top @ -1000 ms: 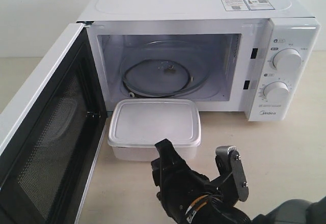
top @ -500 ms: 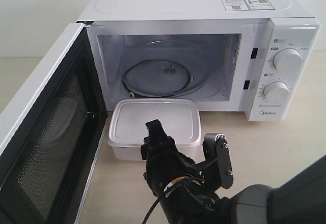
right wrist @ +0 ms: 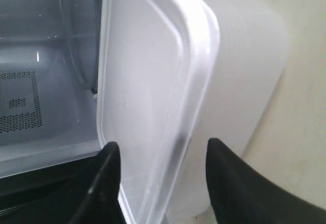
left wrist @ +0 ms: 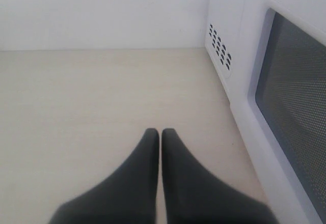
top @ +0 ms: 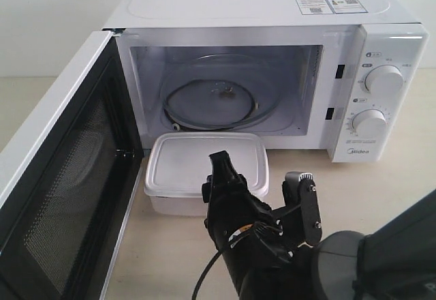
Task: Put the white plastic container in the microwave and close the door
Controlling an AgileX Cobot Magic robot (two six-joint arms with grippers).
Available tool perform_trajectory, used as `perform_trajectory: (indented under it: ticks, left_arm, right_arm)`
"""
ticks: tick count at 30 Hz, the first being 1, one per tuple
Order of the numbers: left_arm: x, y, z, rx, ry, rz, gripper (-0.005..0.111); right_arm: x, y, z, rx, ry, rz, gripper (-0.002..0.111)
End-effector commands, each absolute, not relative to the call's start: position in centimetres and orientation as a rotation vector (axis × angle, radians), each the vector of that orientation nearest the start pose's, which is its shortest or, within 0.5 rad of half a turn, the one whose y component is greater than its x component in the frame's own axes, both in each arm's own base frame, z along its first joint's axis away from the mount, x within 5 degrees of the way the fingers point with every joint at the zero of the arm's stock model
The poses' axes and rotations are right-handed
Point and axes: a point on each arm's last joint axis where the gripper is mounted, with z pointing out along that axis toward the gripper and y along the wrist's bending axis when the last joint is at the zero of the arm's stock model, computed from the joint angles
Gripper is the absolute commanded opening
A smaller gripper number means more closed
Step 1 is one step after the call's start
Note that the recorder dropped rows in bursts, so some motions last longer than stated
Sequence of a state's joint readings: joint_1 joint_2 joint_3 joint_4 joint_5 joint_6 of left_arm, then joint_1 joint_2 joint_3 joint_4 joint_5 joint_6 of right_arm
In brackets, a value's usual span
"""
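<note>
The lid's rim fits tightly over the box. I expect the white plastic container to come up in one piece with its lid still on when I lift its corner.
The white plastic container sits lidded on the table just in front of the microwave. The door stands swung wide open to the left. My right gripper is open at the container's near right corner, one finger over the lid and the other beside the box's side. In the right wrist view the container edge lies between the open fingers of the right gripper. My left gripper is shut on nothing above bare table, beside the door's outer face; the exterior view does not show it.
The glass turntable lies bare inside the cavity. Two round dials are on the right panel. Vent holes mark the microwave's side wall. Light wooden tabletop spreads beside the door, with a white wall behind.
My right gripper has advanced toward the container, its fingers now straddling the near right corner. It stays open. The container and door have not moved.
</note>
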State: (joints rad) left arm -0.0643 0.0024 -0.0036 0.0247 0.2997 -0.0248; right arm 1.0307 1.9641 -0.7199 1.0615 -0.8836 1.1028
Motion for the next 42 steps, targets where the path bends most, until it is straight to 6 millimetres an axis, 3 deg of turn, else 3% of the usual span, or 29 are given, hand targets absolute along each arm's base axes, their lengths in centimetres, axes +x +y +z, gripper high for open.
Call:
perform_trajectory:
  ticks: [1, 17, 19, 24, 42]
  left_arm:
    - [5.44, -0.30, 18.64, 0.040, 1.779, -0.051, 0.004]
    - [5.44, -0.30, 18.64, 0.040, 1.779, -0.051, 0.004]
    - [5.44, -0.30, 18.64, 0.040, 1.779, -0.051, 0.004]
    - [5.44, -0.30, 18.64, 0.040, 1.779, -0.051, 0.004]
    - [5.44, -0.30, 18.64, 0.040, 1.779, -0.051, 0.004]
  right_arm:
    - [22.62, 24.67, 11.27, 1.331, 1.740, 1.029, 0.050]
    - [23.14, 25.26, 11.48, 1.321, 1.787, 1.016, 0.048]
    - [23.14, 25.26, 11.48, 1.321, 1.787, 1.016, 0.039]
    - [23.13, 25.21, 11.46, 1.328, 1.784, 1.011, 0.001]
    - [23.14, 25.28, 11.49, 1.289, 1.802, 1.003, 0.000]
